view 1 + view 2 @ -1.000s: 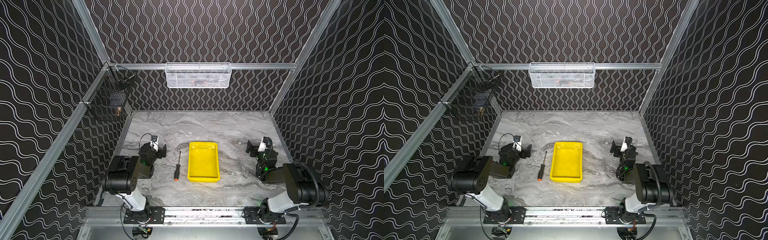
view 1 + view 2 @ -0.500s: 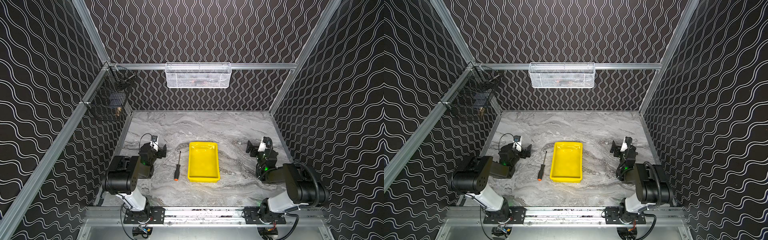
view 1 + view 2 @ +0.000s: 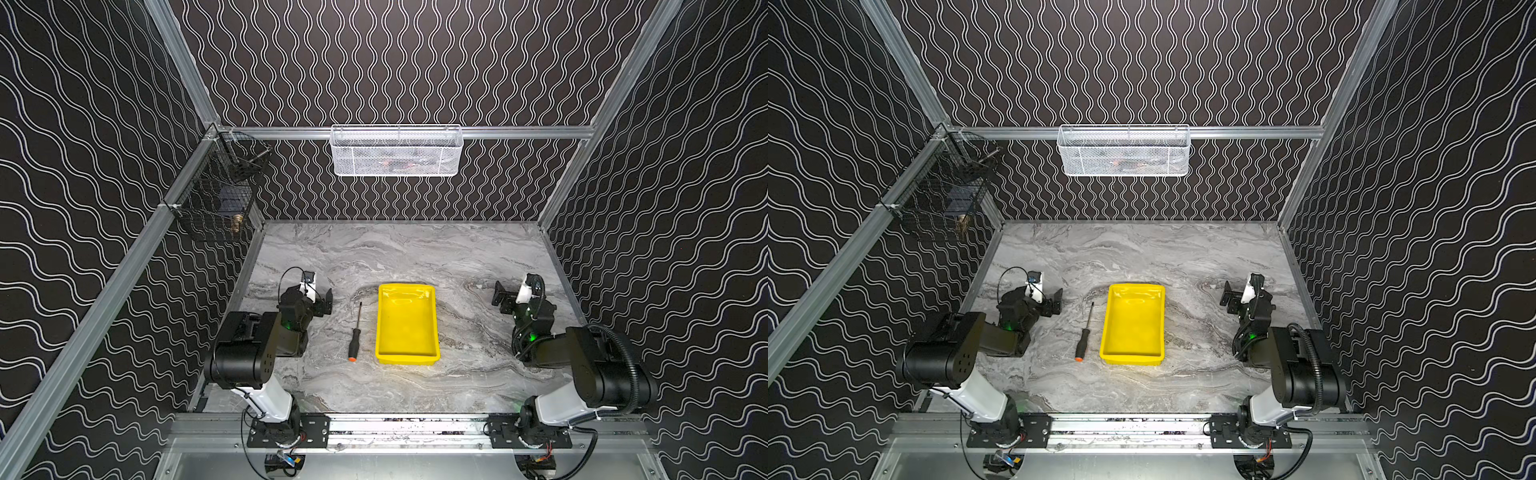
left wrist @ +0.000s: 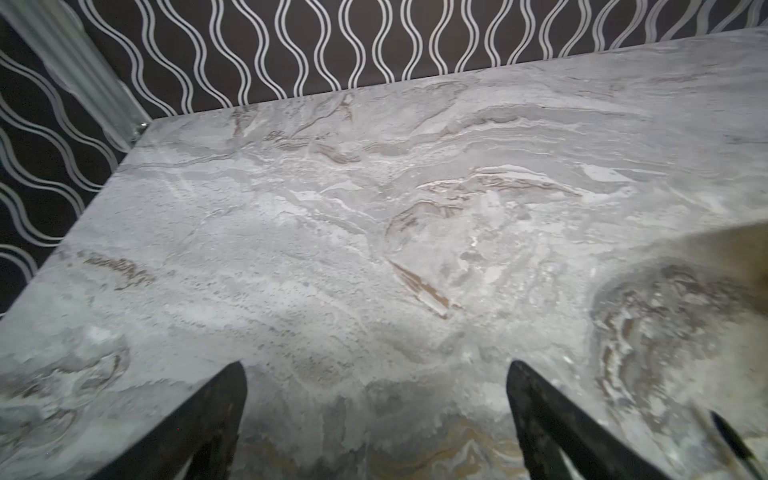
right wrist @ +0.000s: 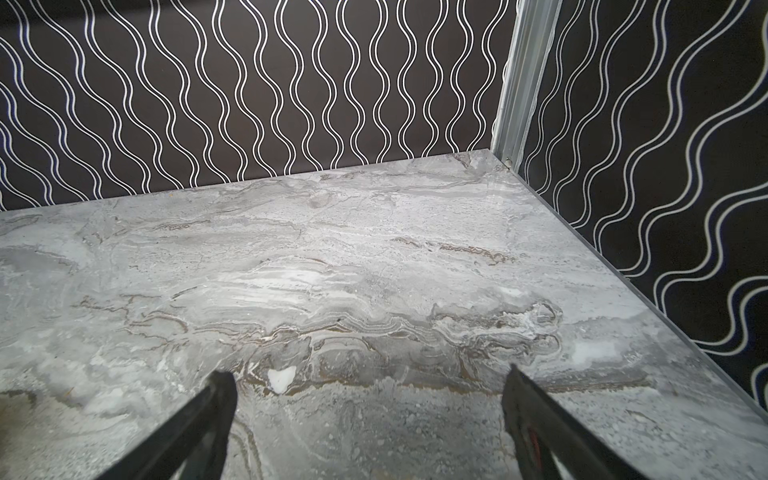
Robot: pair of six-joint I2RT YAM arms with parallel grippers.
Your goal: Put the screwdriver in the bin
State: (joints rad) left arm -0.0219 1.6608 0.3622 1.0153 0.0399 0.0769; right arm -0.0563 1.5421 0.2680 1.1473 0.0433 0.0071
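My left gripper is facing the back wall next to the screwdriver's shaft, so it should go up, point down and grip the screwdriver's handle from above.
The screwdriver lies flat on the marble table, orange butt toward the front, shaft pointing to the back. It runs parallel to the yellow bin, just off that bin's left side and apart from it. The bin holds nothing. My left gripper rests low on the table left of the screwdriver's tip, open and empty. My right gripper sits far right of the bin, open over bare marble. Neither wrist view shows the bin.
A white mesh basket hangs on the back rail. A black wire basket hangs on the left wall rail. Patterned walls close three sides, and a metal rail carrying both arm bases runs along the front.
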